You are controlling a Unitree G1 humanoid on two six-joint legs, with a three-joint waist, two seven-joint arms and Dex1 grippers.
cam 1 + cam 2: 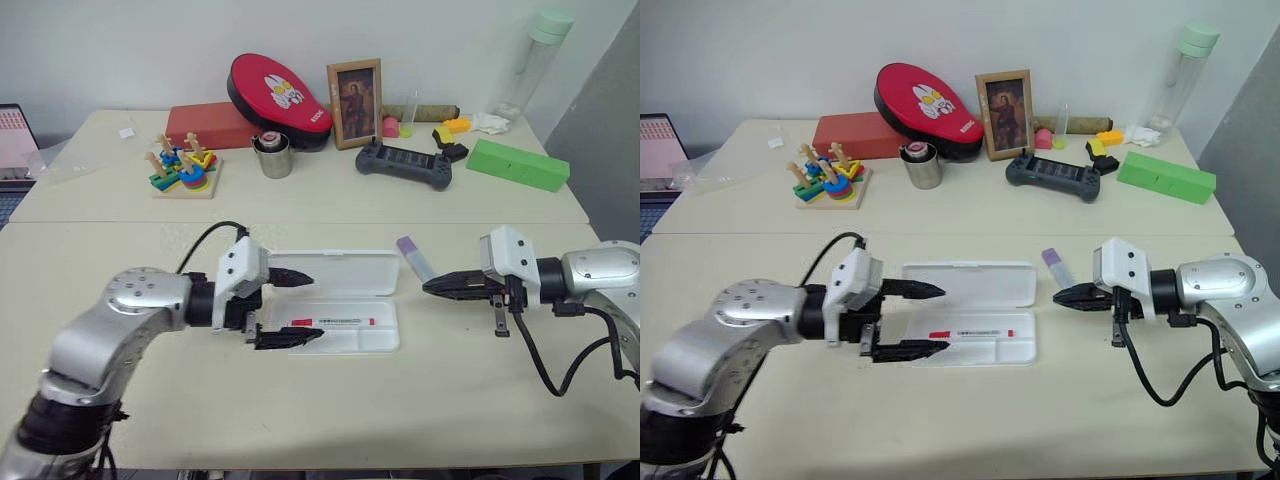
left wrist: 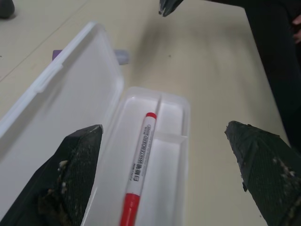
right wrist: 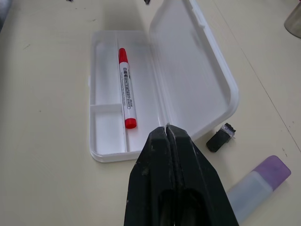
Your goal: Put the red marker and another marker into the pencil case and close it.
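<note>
The lilac marker is lying clear of the pencil case's lid (image 1: 386, 272), so my right gripper should keep going toward the lilac marker's body (image 1: 421, 266), open around it and close there.
The pencil case (image 1: 383, 342) lies open in the middle of the near table, its lid (image 1: 340, 272) tilted up, leaning back. The red marker (image 1: 335, 322) rests lengthwise in the long compartment of the tray, also seen as red marker (image 3: 126, 89). My left gripper (image 1: 314, 306) hovers open over the case's left end, one finger above the lid and one above the tray, holding nothing. The lilac-capped tube (image 1: 414, 258) lies on the table just right of the lid. My right gripper (image 1: 430, 286) is shut and empty, pointing left, right beside the lilac-capped tube (image 3: 256, 186).
A tiny black-and-grey piece (image 3: 220, 138) lies by the lid's corner. On the far table stand a stacking toy (image 1: 182, 168), a metal cup (image 1: 273, 155), a picture frame (image 1: 354, 103), a game controller (image 1: 404, 163), a green box (image 1: 517, 164) and a bottle (image 1: 535, 60).
</note>
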